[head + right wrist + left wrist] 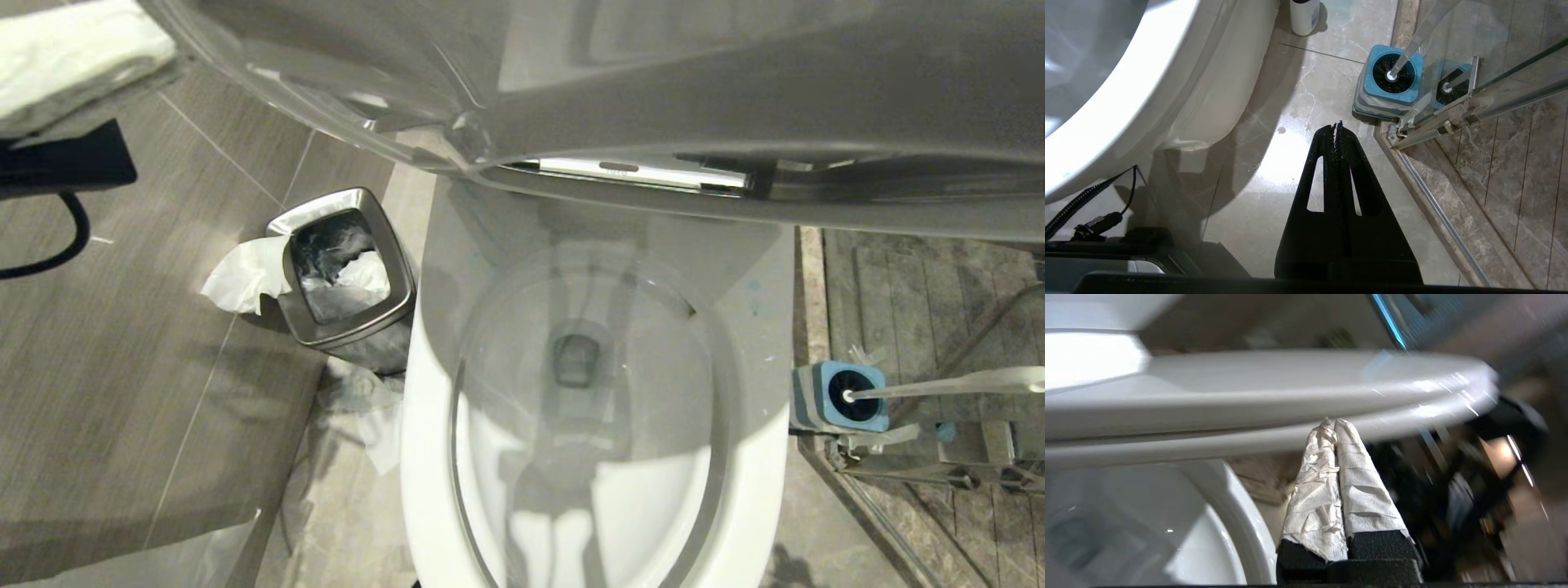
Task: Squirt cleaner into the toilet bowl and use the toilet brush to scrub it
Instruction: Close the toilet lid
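I should bring my left gripper around behind the raised lid [627, 194], so that I can push it forward and down over the bowl, since the lid is still open.
The white toilet bowl [424, 408] lies open below me, with water in the basin and faint teal specks of cleaner [753, 286] on its rim. Its seat and lid [735, 106] stand raised across the top of the head view. My left gripper [1334, 422] is shut and empty, its fingers [1363, 490] wrapped in white paper. Their tips rest against the lower edge of the raised seat [1274, 384], above the bowl's rim [1241, 514]. The toilet brush [849, 396] stands in its blue-topped holder [1367, 90] right of the toilet. My right gripper [1337, 124] hangs shut and empty over the floor, short of the toilet brush [1392, 73].
A square steel waste bin [347, 278] holding crumpled paper stands left of the toilet, with tissue [245, 273] on the floor beside it. A glass shower door and its metal track [1437, 126] run close behind the brush holder. A white bottle [1304, 16] stands on the floor by the toilet's base.
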You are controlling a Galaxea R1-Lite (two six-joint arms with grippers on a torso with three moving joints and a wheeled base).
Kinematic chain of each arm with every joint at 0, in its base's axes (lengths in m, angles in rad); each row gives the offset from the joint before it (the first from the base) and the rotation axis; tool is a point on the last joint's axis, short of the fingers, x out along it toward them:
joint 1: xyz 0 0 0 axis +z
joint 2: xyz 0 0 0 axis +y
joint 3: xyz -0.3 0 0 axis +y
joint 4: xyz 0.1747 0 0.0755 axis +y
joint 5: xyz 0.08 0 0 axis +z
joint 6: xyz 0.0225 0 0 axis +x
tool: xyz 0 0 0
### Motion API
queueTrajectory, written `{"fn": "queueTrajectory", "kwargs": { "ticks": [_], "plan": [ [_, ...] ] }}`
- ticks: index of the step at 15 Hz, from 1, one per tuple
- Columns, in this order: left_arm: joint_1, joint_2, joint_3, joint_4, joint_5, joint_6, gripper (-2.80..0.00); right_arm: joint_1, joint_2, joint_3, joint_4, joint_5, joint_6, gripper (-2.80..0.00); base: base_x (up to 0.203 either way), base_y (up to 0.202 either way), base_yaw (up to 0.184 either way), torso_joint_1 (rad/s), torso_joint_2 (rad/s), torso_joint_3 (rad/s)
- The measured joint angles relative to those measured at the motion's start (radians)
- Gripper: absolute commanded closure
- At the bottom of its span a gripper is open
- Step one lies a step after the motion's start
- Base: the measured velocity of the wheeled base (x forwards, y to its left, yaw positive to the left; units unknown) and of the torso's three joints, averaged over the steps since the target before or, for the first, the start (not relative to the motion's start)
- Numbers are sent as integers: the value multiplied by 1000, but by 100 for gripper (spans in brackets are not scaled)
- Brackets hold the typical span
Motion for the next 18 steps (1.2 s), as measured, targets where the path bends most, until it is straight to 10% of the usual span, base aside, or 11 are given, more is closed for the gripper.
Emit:
{"fn": "queueTrajectory", "kwargs": {
  "ticks": [4, 12, 18],
  "plan": [
    [-40, 4, 4, 209, 443, 186, 0, 0, 0, 0, 0, 1, -1, 0, 0, 0, 0, 0, 0, 0],
    [-55, -24, 32, 222, 285, 324, 0, 0, 0, 0, 0, 0, 0, 0, 0, 0, 0, 0, 0, 0],
    [-55, -24, 61, 357, 425, 582, 0, 0, 0, 0, 0, 0, 0, 0, 0, 0, 0, 0, 0, 0]
  ]
}}
